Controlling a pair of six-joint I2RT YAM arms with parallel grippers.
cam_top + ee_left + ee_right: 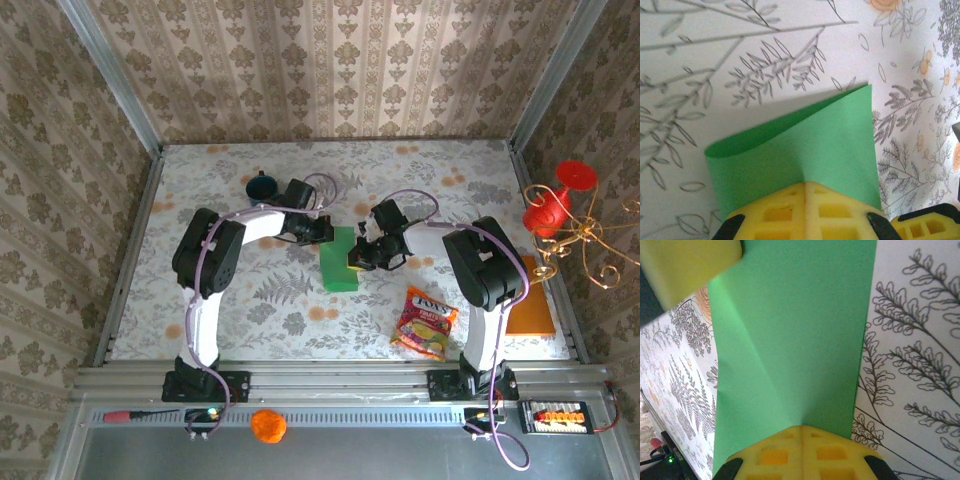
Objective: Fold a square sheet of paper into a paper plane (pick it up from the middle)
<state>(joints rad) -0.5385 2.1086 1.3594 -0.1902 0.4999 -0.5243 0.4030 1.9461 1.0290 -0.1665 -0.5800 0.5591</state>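
The sheet of paper's fold curls into a loose loop at its far end, so next my left gripper presses back along the fold to the fold's near end.
The bright-green square sheet of paper lies mid-table, doubled over into a narrow upright rectangle. My left gripper is at its upper left corner and my right gripper at its right edge. In the left wrist view the sheet of paper curls over in a loose loop on the left, and my left gripper has its yellow pads shut on it. In the right wrist view the sheet of paper stretches away from my right gripper, which is also shut on its edge.
A blue mug stands behind the left arm. A colourful snack packet lies front right, with an orange-brown board at the right edge. A red and gold ornament hangs over the far right. An orange lump rests on the front rail.
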